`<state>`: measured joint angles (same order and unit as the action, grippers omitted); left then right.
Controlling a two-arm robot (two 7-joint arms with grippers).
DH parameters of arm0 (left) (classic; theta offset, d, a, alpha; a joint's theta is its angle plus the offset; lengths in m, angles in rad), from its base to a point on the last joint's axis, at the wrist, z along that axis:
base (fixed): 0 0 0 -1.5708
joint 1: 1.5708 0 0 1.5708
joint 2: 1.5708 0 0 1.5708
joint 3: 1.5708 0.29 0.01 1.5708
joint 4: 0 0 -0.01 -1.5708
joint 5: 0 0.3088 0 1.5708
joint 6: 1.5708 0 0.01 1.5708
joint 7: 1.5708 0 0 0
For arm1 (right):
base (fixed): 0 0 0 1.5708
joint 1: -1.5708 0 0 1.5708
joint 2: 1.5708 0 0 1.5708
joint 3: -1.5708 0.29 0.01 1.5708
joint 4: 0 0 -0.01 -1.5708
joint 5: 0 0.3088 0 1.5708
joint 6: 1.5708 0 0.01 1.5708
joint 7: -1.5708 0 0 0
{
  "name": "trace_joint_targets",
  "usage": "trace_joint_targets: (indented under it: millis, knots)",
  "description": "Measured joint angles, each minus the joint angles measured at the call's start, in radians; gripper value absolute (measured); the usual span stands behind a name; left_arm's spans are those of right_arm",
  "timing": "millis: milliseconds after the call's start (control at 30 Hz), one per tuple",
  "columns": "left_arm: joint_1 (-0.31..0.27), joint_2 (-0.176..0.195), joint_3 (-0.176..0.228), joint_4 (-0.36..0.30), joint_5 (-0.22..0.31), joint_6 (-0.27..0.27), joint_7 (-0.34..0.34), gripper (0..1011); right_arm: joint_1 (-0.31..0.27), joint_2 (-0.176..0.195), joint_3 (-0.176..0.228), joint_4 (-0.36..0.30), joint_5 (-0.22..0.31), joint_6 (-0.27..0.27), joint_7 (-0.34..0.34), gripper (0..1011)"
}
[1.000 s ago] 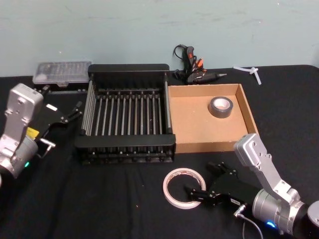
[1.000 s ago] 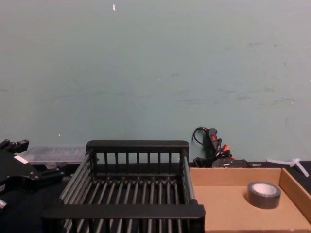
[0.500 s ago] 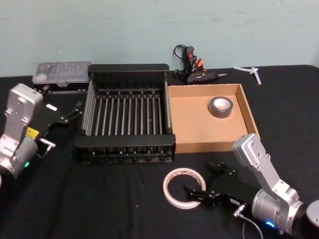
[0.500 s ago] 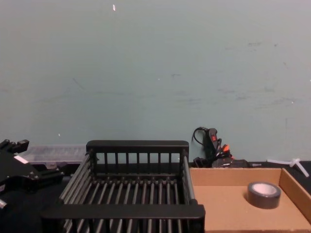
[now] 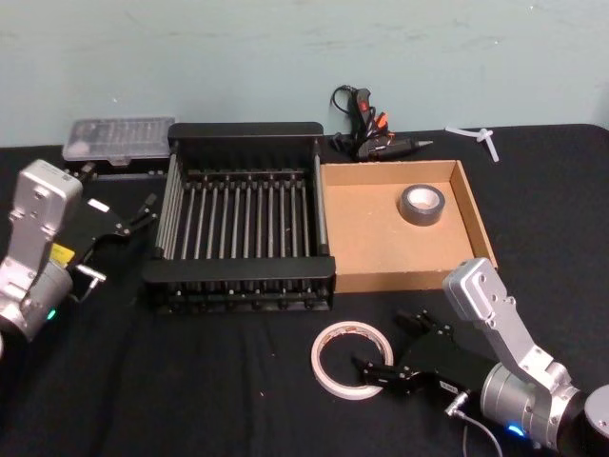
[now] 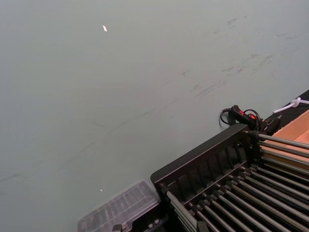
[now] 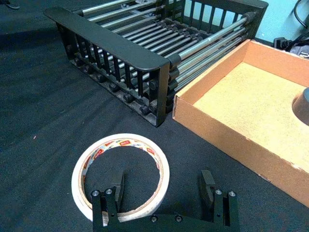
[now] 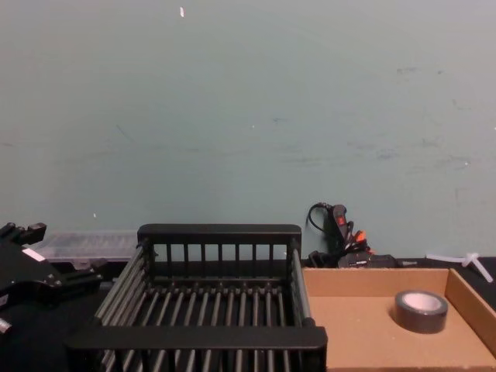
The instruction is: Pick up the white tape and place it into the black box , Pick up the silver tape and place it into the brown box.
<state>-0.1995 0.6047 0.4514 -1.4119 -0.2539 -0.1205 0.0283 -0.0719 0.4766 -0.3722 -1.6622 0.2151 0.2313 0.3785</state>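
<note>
The white tape (image 7: 164, 176) will come to rest flat across the gaps (image 8: 221, 308) between the black box's rods when I let it go inside, because those gaps are narrow.
The white tape (image 5: 349, 360) lies flat on the black cloth in front of the black box (image 5: 243, 133). My right gripper (image 5: 383, 344) is open at the ring's right side. In the right wrist view one finger (image 7: 118, 186) stands inside the white tape (image 7: 91, 162) and the other finger (image 7: 207, 185) outside it, so the ring's wall sits between them. The silver tape (image 5: 421, 204) rests in the brown box (image 5: 362, 228), to the right of the black box. My left gripper (image 5: 147, 211) is parked open, left of the black box.
Behind the boxes lie a clear plastic case (image 5: 119, 138), a glue gun (image 5: 366, 124) with its cord, and a small white plastic piece (image 5: 476, 136). The black box's front rim (image 7: 111, 41) and the brown box's front wall (image 7: 227, 140) stand just beyond the white tape.
</note>
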Motion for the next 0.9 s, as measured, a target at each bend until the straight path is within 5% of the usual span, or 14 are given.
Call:
trace_joint_targets:
  millis: [900]
  knots:
    - [0.000, 0.000, 0.000, 0.000, 0.000, 0.000, 0.000, 1001, 0.003, -0.009, 0.001, 0.005, -0.012, -0.004, 0.003, 1002]
